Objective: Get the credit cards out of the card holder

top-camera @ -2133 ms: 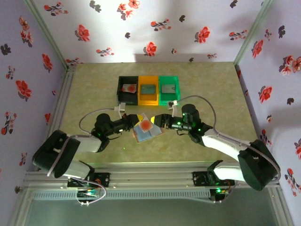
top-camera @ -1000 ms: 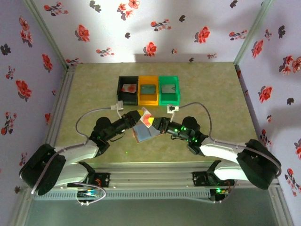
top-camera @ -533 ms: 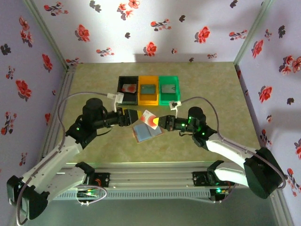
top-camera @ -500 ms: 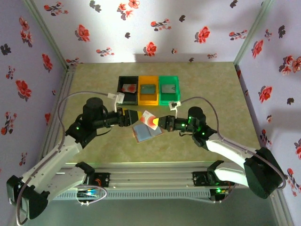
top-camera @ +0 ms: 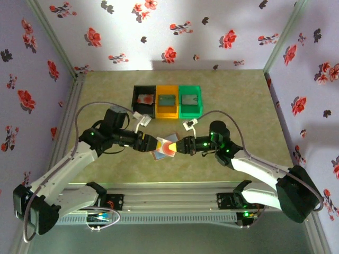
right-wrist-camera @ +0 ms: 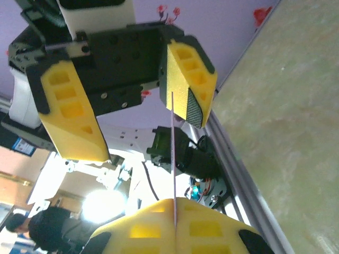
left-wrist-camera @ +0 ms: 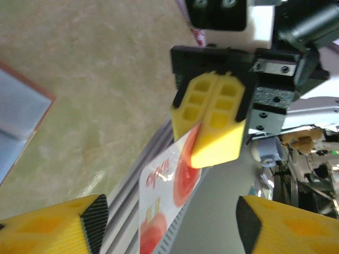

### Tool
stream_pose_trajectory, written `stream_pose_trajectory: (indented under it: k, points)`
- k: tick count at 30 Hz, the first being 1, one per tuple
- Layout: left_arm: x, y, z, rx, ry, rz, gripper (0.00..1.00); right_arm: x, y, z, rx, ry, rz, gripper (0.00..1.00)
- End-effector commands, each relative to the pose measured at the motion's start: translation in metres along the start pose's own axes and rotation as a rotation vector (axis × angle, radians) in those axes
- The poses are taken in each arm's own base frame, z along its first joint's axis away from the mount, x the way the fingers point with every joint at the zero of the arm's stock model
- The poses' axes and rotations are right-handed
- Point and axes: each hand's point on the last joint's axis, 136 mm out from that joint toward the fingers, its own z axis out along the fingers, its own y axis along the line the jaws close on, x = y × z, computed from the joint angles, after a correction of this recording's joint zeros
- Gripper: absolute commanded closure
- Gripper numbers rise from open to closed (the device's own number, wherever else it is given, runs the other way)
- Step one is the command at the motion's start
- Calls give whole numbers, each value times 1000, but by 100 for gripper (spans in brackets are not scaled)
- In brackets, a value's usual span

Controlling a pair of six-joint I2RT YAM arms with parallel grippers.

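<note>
I should first take the credit card's loose end (left-wrist-camera: 153,227) from my right gripper with my left gripper, because the black bin (top-camera: 143,109) is on my left gripper's side. My left gripper should then place the card there.
A credit card (left-wrist-camera: 169,196), white with red prints, is held in the air by one end, with my right gripper (left-wrist-camera: 212,127) shut on it. In the right wrist view the credit card (right-wrist-camera: 173,153) shows edge-on, rising from my right gripper (right-wrist-camera: 175,225). My left gripper (left-wrist-camera: 169,225) is open, its fingers (right-wrist-camera: 69,111) standing either side of the card's free end with gaps showing. From above, the left gripper (top-camera: 152,143) and right gripper (top-camera: 181,146) face each other over the card (top-camera: 168,146). The card holder (top-camera: 157,155) lies open on the table beneath them, its blue panel (left-wrist-camera: 16,127) partly visible.
Three small bins stand in a row behind: black (top-camera: 143,100), orange (top-camera: 167,100) and green (top-camera: 190,100), each with a card lying in it. The table's near edge with a metal rail (top-camera: 169,193) is just in front of the grippers.
The left gripper, already by the card, has moved toward the near edge with it and now straddles its free end. The right gripper and card have shifted toward the near edge, over the card holder.
</note>
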Motion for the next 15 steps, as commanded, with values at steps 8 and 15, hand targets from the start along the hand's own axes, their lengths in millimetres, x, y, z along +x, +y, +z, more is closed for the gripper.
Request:
stream_pose_trajectory:
  k: [8,15]
  points:
    - [3,-16,3,140,23,13,61,-4,26,1,-77,9,-116,100]
    - [5,-18,4,165,29,12,82,-3,31,0,-93,8,-127,100]
